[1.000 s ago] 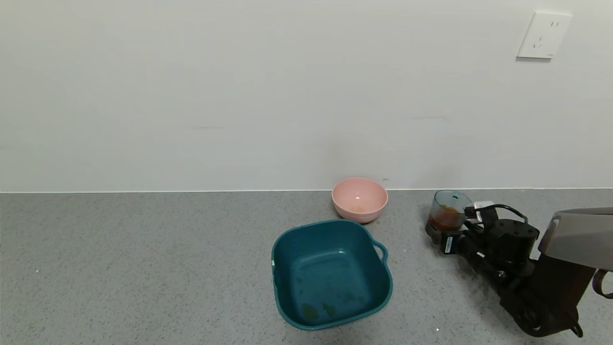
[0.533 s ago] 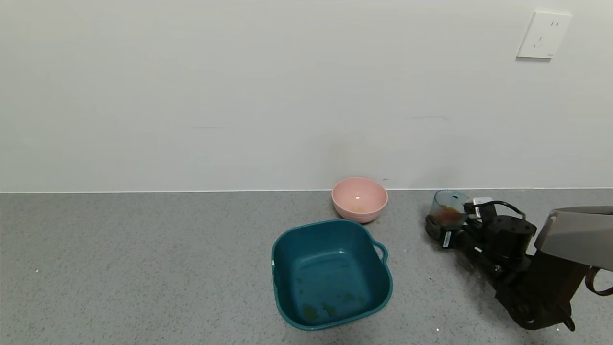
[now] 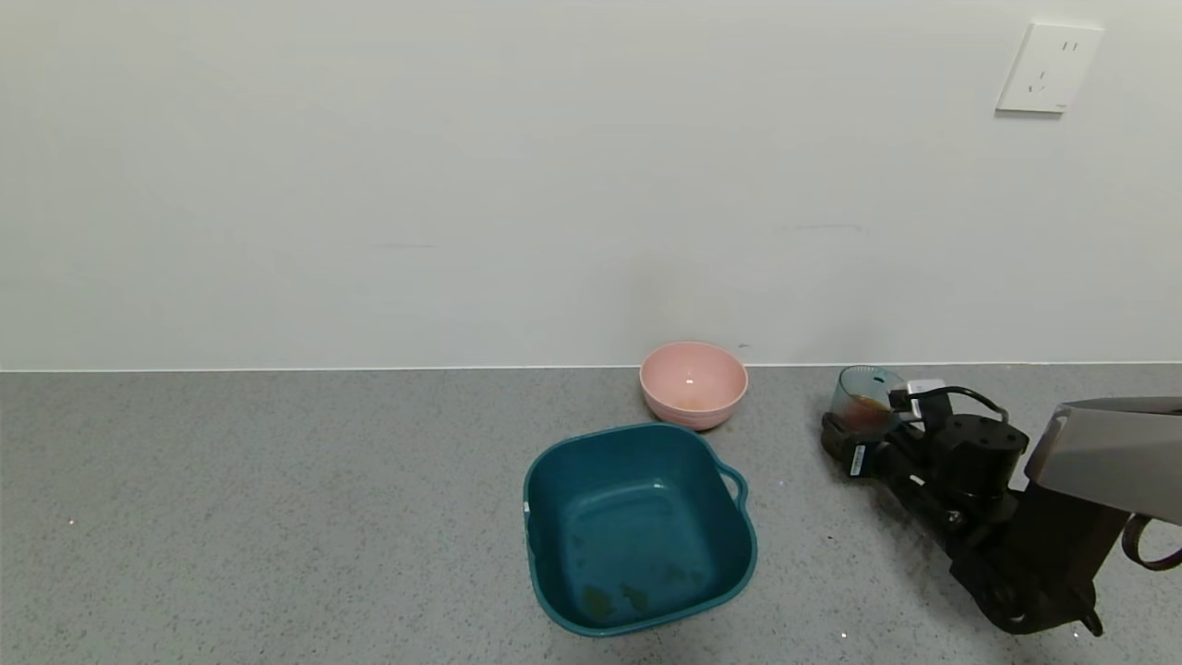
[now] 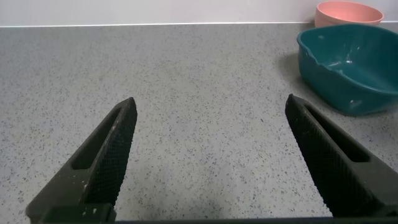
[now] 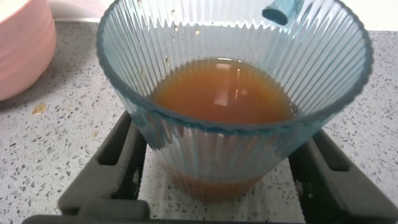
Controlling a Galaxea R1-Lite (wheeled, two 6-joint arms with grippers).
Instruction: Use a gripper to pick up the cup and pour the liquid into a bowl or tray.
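Observation:
The reddish-brown liquid [image 3: 865,414] is well below the cup's rim, so I expect the pale pink bowl [image 3: 693,383] to hold all of it below the bowl's own rim when I pour.
The ribbed pale blue-green cup [image 3: 864,392] stands upright on the grey counter at the right, near the wall. It holds reddish-brown liquid [image 5: 221,90]. My right gripper [image 3: 854,441] is closing, with one finger on each side of the cup's [image 5: 230,143] lower part; a narrow gap shows at the base. The pale pink bowl [image 3: 693,383] sits to the cup's left by the wall, with a faint orange smear inside. It also shows in the right wrist view [image 5: 18,50]. My left gripper [image 4: 211,109] is open and empty over bare counter, out of the head view.
A square teal tub [image 3: 530,517] with handles stands in front of the bowl, with some residue on its floor; it also shows in the left wrist view [image 4: 348,68]. A white wall socket [image 3: 1048,69] is at the upper right. The wall runs close behind the cup and bowl.
My right gripper has slid forward toward the wall, so its fingers now reach further along the cup's sides. The cup, bowl and tub have not moved.

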